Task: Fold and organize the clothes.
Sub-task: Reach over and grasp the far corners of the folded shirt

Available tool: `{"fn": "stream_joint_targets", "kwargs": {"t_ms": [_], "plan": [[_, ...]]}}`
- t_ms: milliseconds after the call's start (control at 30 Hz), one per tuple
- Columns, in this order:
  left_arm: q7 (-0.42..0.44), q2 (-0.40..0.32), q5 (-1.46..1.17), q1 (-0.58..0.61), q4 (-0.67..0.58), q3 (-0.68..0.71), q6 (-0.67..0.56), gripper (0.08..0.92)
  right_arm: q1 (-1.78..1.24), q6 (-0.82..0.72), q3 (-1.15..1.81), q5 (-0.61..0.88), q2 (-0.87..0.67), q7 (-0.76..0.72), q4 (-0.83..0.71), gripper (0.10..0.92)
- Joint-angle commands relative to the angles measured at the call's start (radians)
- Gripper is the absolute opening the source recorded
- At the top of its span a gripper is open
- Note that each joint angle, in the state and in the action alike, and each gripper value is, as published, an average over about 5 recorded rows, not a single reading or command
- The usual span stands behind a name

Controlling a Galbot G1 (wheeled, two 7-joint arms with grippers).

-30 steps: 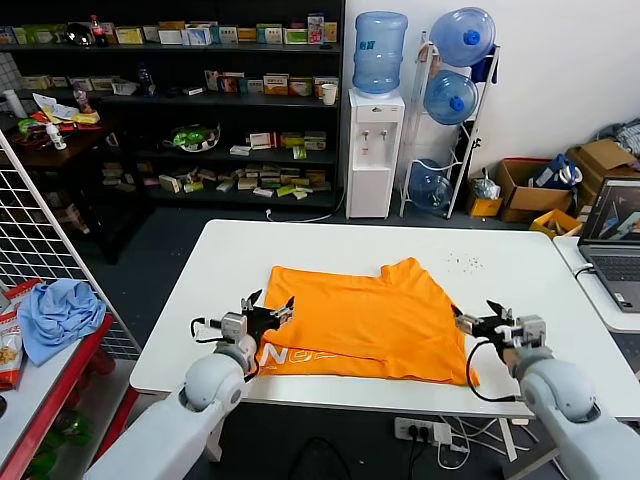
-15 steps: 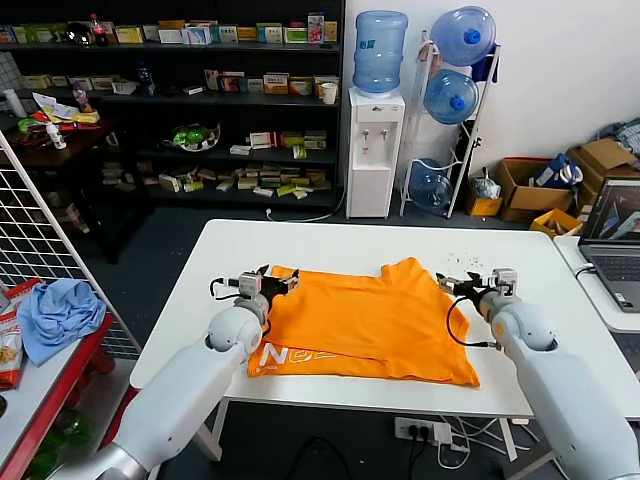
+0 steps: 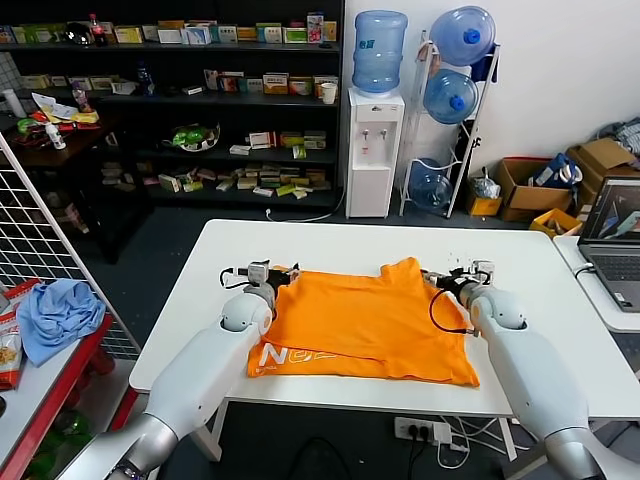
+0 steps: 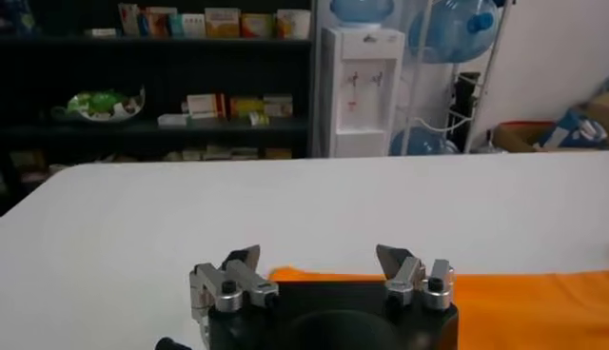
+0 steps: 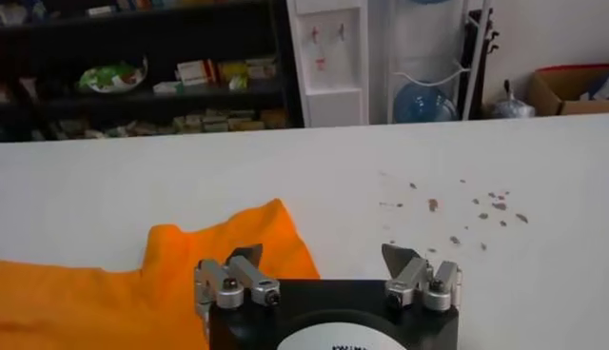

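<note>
The orange T-shirt [image 3: 365, 320] should keep white lettering in view along its front when I fold its far edge back toward my base, because the T-shirt's upper layer stops short there [image 3: 318, 352].
The orange T-shirt [image 3: 365, 320] lies partly folded on the white table [image 3: 330, 245], with white lettering near its front left edge. My left gripper [image 3: 281, 273] is open at the shirt's far left corner; in the left wrist view its jaws [image 4: 319, 259] stand wide apart with an orange edge [image 4: 514, 290] just behind them. My right gripper [image 3: 437, 279] is open at the shirt's far right side, by the sleeve. In the right wrist view the gripper [image 5: 322, 255] is open above the sleeve corner [image 5: 238, 238]. Neither holds fabric.
A light blue cloth [image 3: 58, 312] lies on a red rack at the left. A laptop [image 3: 612, 240] sits on a side table at the right. Dark specks [image 5: 457, 204] mark the table near the right gripper. Shelves and a water dispenser [image 3: 373, 150] stand behind.
Both grippers have moved away from the table's front edge along the shirt's sides to its far corners. The shirt has not visibly moved.
</note>
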Motion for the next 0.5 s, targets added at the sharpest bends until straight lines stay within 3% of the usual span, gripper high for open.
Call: {"fn": "stream_joint_targets", "kwargs": {"t_ms": [33, 167, 367, 500], "plan": [[0.007, -0.039, 0.043, -0.025, 0.118, -0.009, -0.008, 0.823, 0.051, 0.044, -0.006, -0.053, 0.058, -0.063, -0.122, 0.823], [0.007, -0.036, 0.044, -0.018, 0.116, -0.017, -0.006, 0.823, 0.066, 0.048, -0.014, -0.061, 0.073, -0.061, -0.123, 0.776], [0.010, -0.024, 0.027, -0.009, 0.096, -0.027, -0.005, 0.812, 0.076, 0.047, -0.019, -0.070, 0.083, -0.054, -0.129, 0.609], [0.020, -0.016, 0.025, -0.003, 0.088, -0.031, -0.009, 0.729, 0.074, 0.051, -0.019, -0.077, 0.085, -0.046, -0.123, 0.488]]}}
